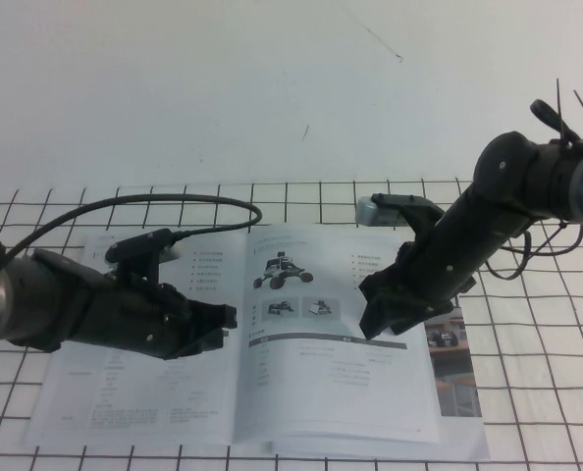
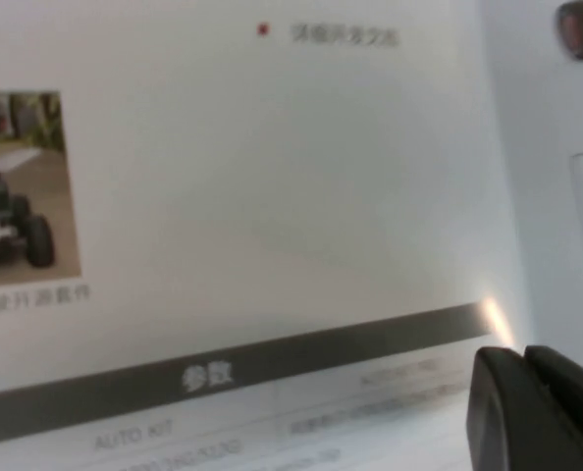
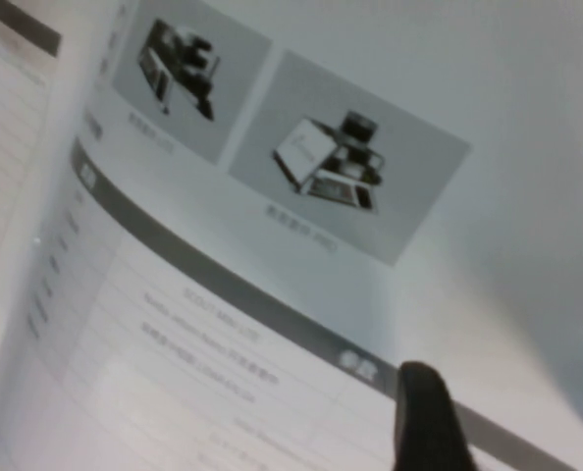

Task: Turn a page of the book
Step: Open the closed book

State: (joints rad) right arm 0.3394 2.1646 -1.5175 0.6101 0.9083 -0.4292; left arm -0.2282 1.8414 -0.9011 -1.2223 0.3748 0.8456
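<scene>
The page (image 1: 345, 368) bows up (image 1: 256, 358) next to the spine, so it will bend into an arch and show another printed page when I pull it inward.
The book (image 1: 134, 392) lies open on the table. Its right-hand page (image 1: 321, 373) shows wheeled-robot photos, a dark grey bar and a fine table; in the right wrist view this page (image 3: 272, 245) bows upward. My left gripper (image 1: 223, 319) rests shut on the left leaf next to the spine, its fingertips (image 2: 498, 383) pressed together with nothing between them. My right gripper (image 1: 375, 319) hovers low over the outer half of the right-hand page. It is open: one finger (image 3: 424, 422) shows over the grey bar and the other sits at the picture's edge.
A white mat with a black grid (image 1: 547, 392) covers the table in front of a plain white wall. The left arm's black cable (image 1: 174, 203) arches over the book's top edge. A further page with photos (image 1: 450, 343) peeks out beyond the right-hand page's outer edge.
</scene>
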